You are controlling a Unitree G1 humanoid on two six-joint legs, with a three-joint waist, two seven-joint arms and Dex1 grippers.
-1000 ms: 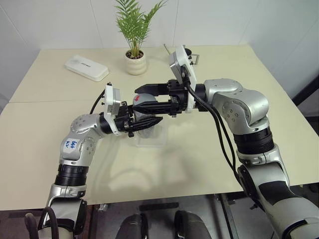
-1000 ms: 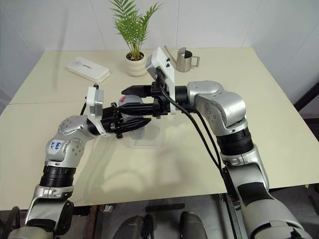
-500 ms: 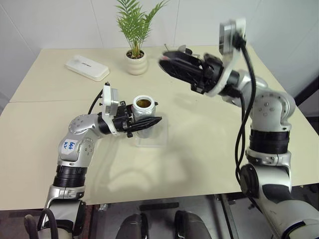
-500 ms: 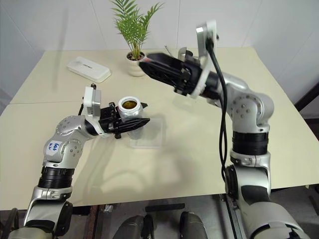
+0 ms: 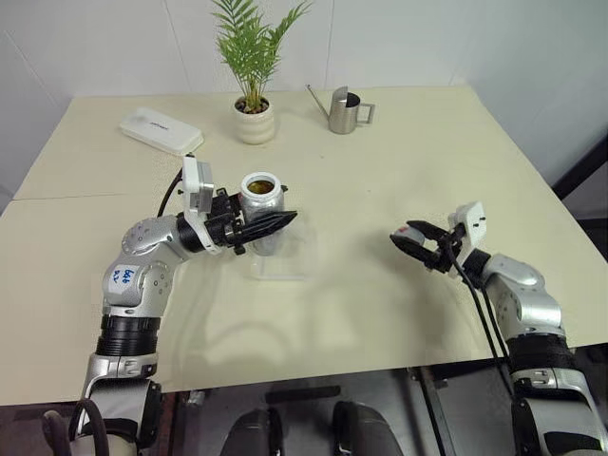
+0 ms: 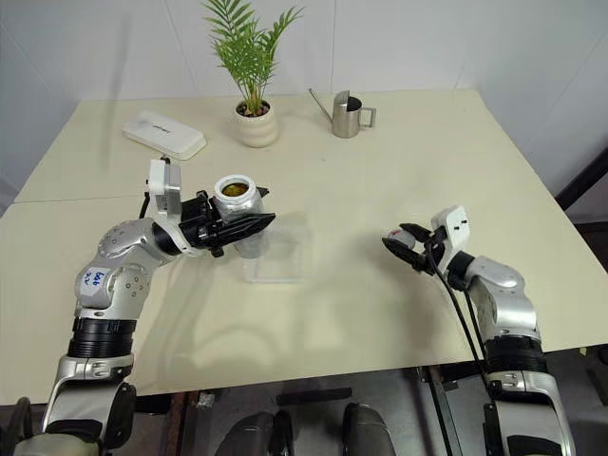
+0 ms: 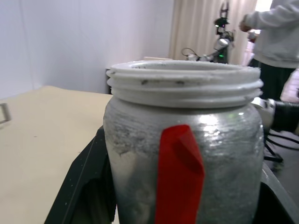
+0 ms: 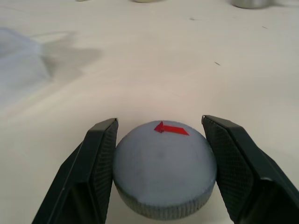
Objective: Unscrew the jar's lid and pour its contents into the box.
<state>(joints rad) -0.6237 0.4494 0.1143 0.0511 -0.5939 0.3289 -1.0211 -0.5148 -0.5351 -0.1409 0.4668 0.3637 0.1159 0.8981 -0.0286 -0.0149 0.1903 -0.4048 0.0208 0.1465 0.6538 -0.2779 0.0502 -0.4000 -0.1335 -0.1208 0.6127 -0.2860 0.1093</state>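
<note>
The jar's opening is pointing up above the box. My left gripper should swing the jar's base toward the plant to tip the jar's opening down into the box.
My left gripper is shut on the jar, a silvery-grey cylinder held upright with its pale threaded mouth uncovered. Brownish-olive contents show inside the mouth. The left wrist view gives the jar close up, with a red mark on its side. Below and just right of the jar, the clear square box lies on the table. Far to the right, low over the table, my right gripper is shut on the lid, a round grey cap with a red arrow on top.
At the back of the table stand a potted plant, a steel watering can and a flat white case. The table's front edge runs close below both arms. A person stands in the background of the left wrist view.
My right arm has swung away from the jar, far to the right and down near the table, carrying the lid. The jar's mouth now stands uncovered. The left gripper has stayed almost still.
</note>
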